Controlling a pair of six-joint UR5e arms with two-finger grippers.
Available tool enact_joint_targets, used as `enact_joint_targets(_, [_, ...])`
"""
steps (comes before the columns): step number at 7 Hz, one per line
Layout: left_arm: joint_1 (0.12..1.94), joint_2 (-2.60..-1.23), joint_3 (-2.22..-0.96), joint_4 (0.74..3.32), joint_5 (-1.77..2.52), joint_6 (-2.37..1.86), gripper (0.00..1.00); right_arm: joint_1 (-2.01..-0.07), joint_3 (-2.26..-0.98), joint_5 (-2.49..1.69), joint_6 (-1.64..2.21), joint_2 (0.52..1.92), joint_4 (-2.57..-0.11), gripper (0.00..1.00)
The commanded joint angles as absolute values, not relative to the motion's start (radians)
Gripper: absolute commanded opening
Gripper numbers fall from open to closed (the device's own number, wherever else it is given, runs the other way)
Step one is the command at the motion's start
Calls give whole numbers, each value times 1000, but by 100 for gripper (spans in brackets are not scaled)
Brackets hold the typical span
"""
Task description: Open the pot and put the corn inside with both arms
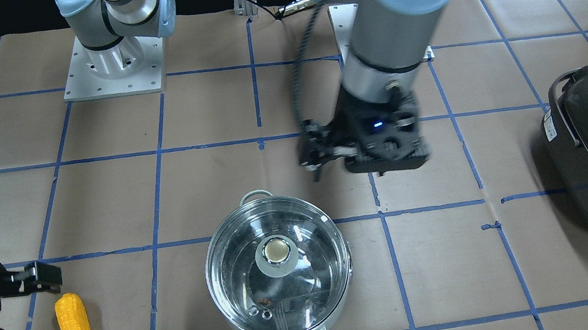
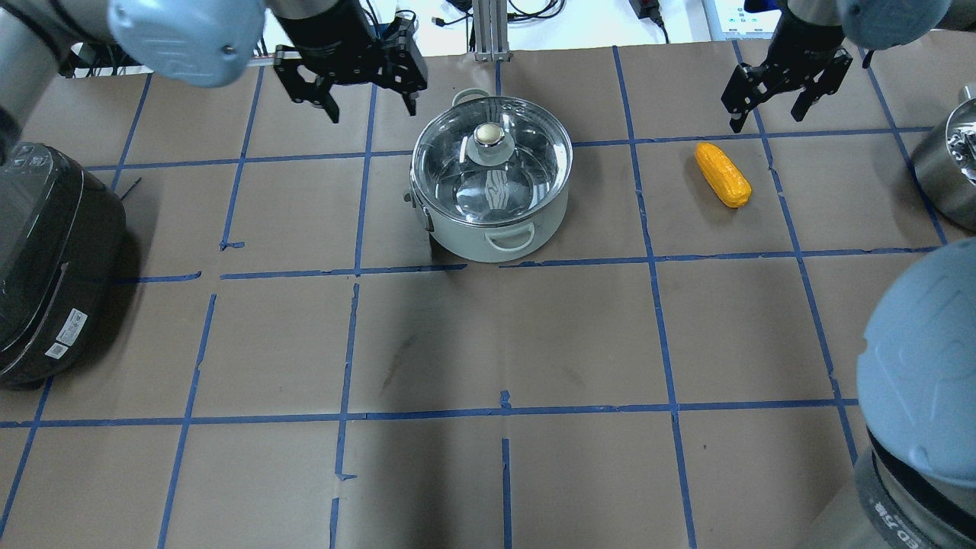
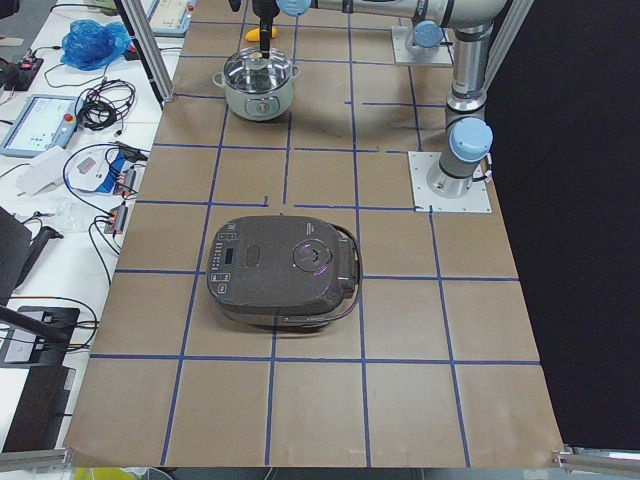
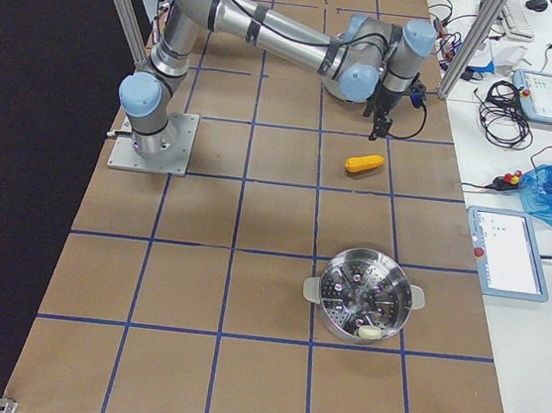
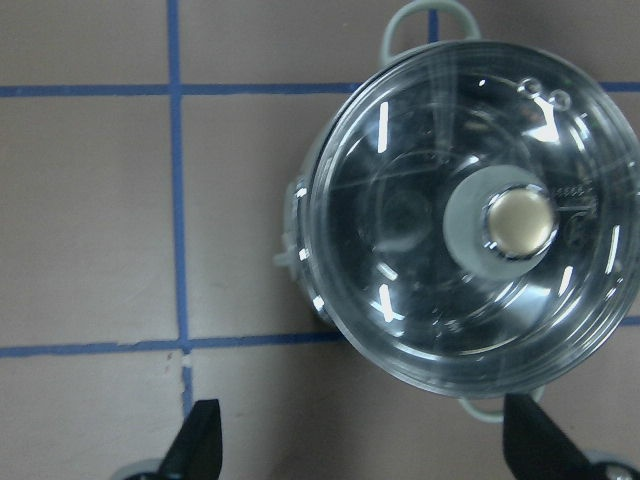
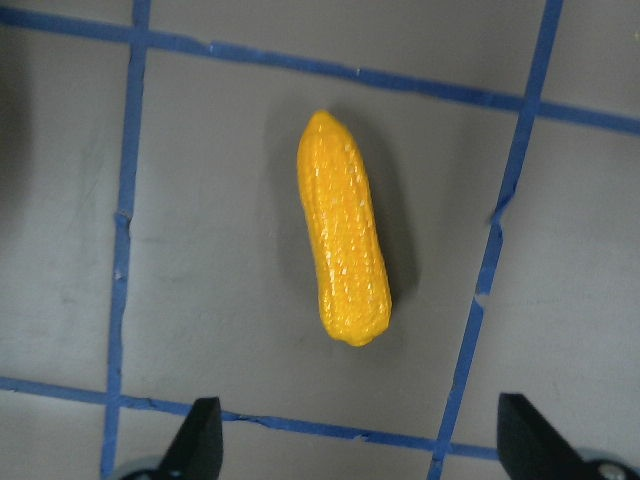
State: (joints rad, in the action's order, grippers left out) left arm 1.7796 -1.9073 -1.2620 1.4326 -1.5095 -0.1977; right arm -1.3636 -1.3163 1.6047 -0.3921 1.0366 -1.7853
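I expect the yellow corn (image 1: 74, 329) to lie flat on the bottom when I lower it into the steel pot (image 1: 278, 268), because the corn is shorter than the pot is wide.
The white electric pot (image 2: 465, 236) stands at the far middle of the table, with its glass lid (image 2: 526, 164) and cream knob (image 2: 489, 135) on. My left gripper (image 2: 374, 108) hangs open and empty, to the left of the pot and above it. In the left wrist view the pot (image 5: 345, 250) lies ahead of the open fingertips (image 5: 200, 440). The yellow-orange corn (image 2: 723, 175) lies on the table to the right of the pot. My right gripper (image 2: 766, 118) is open and empty just beyond it. In the right wrist view the corn (image 6: 343, 230) lies ahead of the open fingertips (image 6: 530, 440).
A dark grey rice cooker (image 2: 53, 259) sits at the table's left side. A steel pot with a steamer insert (image 4: 365, 296) stands at the right end. Blue tape lines grid the brown paper table cover (image 2: 503, 343).
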Motion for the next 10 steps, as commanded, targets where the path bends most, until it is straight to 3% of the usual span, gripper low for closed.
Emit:
enact_joint_targets(1, [1894,-2087,-1090,1402,-1508,-309,100,-1356,-1362,1600,-490,901,-1978,94])
enact_joint_targets(3, [1919,-2181,-1068,1291,-1503,-336,100,-1356,-1391,1573,-495,874,-2006,92])
enact_joint_targets(4, [1921,-2198,-1068,1289,-1506,-340,100,-1356,-1393,1537,-495,874,-2008,84])
enact_joint_targets(6, [1921,-2186,-1084,1310,-1517,-324,100,-1356,-1393,1540,-494,874,-2016,35])
enact_joint_targets(7, [1913,-2180,-1086,1321,-1534,-313,100,-1356,-1388,1545,-479,876,-2016,18])
enact_joint_targets(8, [1896,-2175,-1089,1325,-1551,-290,100,-1356,-1382,1546,-454,883,-2016,9])
enact_joint_targets(10, [1893,-2178,-1130,1324,-1552,-290,100,-1356,-1359,1561,-399,941,-1972,8])
